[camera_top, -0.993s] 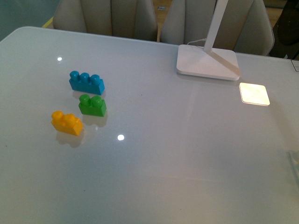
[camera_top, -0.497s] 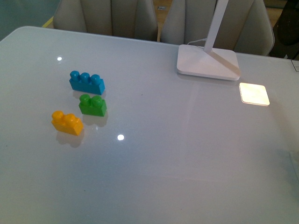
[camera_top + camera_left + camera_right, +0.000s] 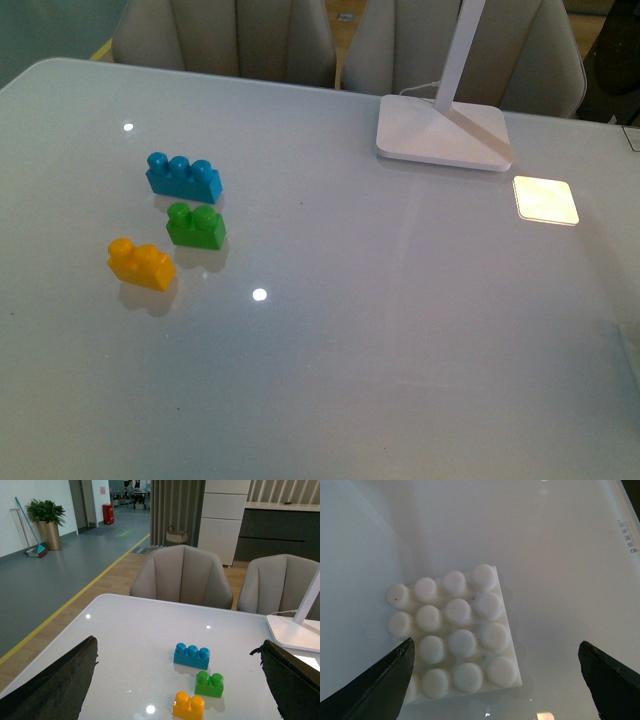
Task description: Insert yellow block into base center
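The base [image 3: 460, 635] is lying flat on the smooth white table [image 3: 555, 610], so I expect it to slide along level with its studs up when I push it toward the bricks.
The yellow block [image 3: 140, 264] lies on the white table at the left, nearest the front, with the green brick [image 3: 196, 225] and the blue brick [image 3: 184, 178] behind it. My left gripper [image 3: 178, 641] is open and empty, held above the table short of the yellow block [image 3: 188, 705]. The base [image 3: 452, 635] shows clearly only in the right wrist view, flat on the table, studs up and bare. My right gripper [image 3: 496, 643] is open and empty above it, towards one of its edges. Neither gripper shows in the front view.
A white lamp foot [image 3: 443, 132] with a slanted stem stands at the back right, with a bright patch of light [image 3: 545, 200] on the table beside it. Two beige chairs [image 3: 182, 577] stand behind the table's far edge.
The front view has shifted very slightly. The three bricks lie where they were.
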Motion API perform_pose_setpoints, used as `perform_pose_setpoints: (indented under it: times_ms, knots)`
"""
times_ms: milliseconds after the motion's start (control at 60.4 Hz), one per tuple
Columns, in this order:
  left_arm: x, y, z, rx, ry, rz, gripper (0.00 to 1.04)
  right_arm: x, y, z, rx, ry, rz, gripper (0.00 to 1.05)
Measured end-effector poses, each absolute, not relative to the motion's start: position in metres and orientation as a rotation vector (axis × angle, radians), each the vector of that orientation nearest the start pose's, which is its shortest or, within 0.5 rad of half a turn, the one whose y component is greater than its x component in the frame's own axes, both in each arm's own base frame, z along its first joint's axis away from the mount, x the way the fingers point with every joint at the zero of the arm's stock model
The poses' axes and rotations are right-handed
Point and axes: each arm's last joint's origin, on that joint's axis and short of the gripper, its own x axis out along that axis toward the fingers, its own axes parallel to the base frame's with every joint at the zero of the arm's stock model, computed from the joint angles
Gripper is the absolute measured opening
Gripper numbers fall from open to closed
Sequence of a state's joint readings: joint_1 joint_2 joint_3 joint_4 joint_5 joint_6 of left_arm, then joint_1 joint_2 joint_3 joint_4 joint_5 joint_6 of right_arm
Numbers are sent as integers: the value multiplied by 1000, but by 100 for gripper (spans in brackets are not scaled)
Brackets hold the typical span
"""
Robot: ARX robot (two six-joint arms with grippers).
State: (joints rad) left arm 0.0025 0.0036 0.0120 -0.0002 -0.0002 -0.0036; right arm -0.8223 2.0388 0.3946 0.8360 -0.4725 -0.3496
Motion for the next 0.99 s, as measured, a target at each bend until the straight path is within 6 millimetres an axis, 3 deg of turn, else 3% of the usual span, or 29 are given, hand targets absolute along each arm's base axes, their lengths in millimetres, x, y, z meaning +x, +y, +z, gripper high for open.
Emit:
perform_pose_setpoints:
  times_ms: [364,993]
  knots:
    - [97,0,167,-4,-8,3,97,195,-183,-10,113,706,-177,96]
    - [97,0,167,-4,-8,3,97,214,-171,-41,65,686,-104,96]
